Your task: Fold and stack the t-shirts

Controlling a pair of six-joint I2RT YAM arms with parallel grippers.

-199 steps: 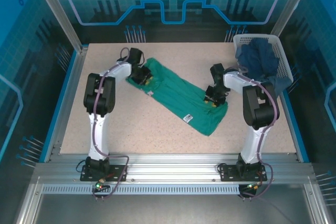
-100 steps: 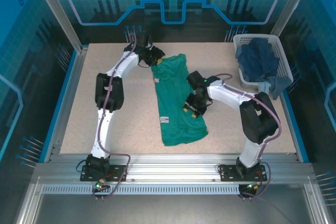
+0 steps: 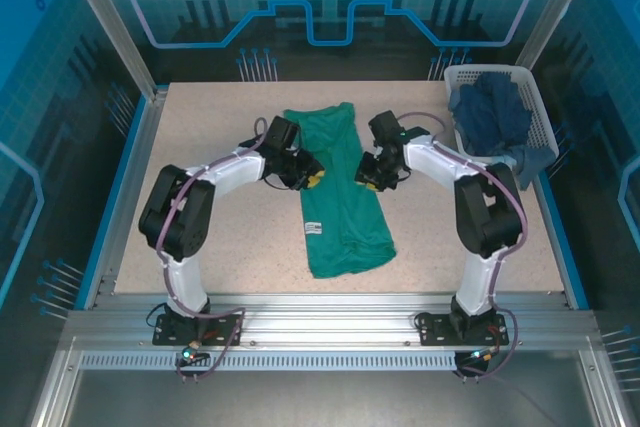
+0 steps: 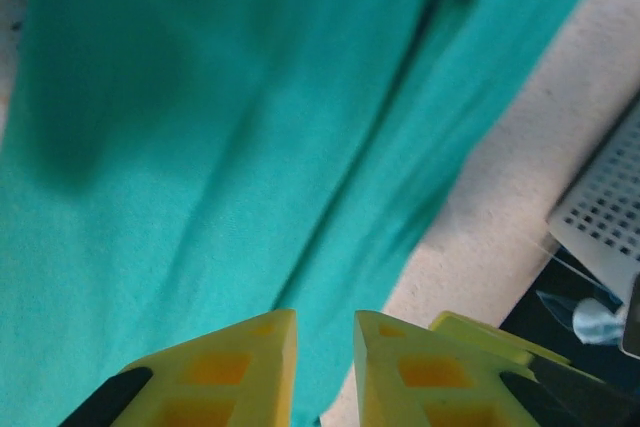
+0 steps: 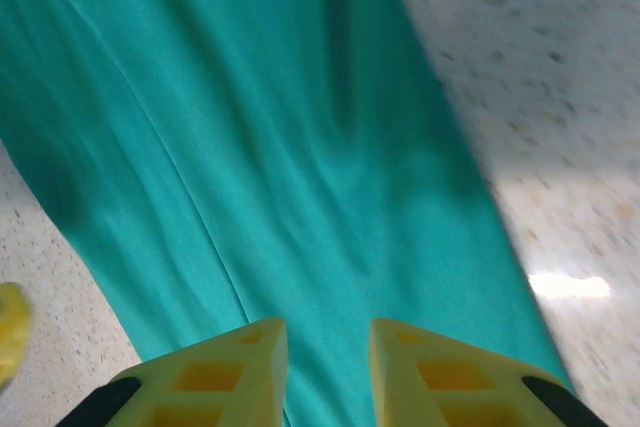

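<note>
The teal-green t-shirt's strip [image 3: 340, 197] lies at a slant with my grippers at its middle. Next, I grab the t-shirt's near hem corners [image 3: 388, 255] and pull the strip straight before folding.
A teal-green t-shirt [image 3: 340, 209] lies flat as a long narrow strip down the middle of the table, its small white label [image 3: 313, 229] near the left edge. My left gripper [image 3: 310, 179] hovers at the strip's left edge and my right gripper [image 3: 366, 173] at its right edge, facing each other. In the left wrist view the yellow jaws [image 4: 325, 319] stand slightly apart over teal cloth [image 4: 250, 127], with nothing between them. The right wrist jaws [image 5: 328, 327] are also apart above the cloth [image 5: 300, 147]. Dark navy t-shirts [image 3: 490, 112] are heaped in the basket.
The white lattice basket [image 3: 478, 71] stands at the back right corner, with navy cloth hanging over its near right side. Its wall [image 4: 600, 217] shows at the right of the left wrist view. Bare speckled tabletop [image 3: 230, 237] flanks the shirt on both sides.
The teal shirt swung from diagonal to lengthwise, then stayed. The left gripper came back from the shirt's far end to its left edge; the right gripper moved from the cloth's near right part to its right edge.
</note>
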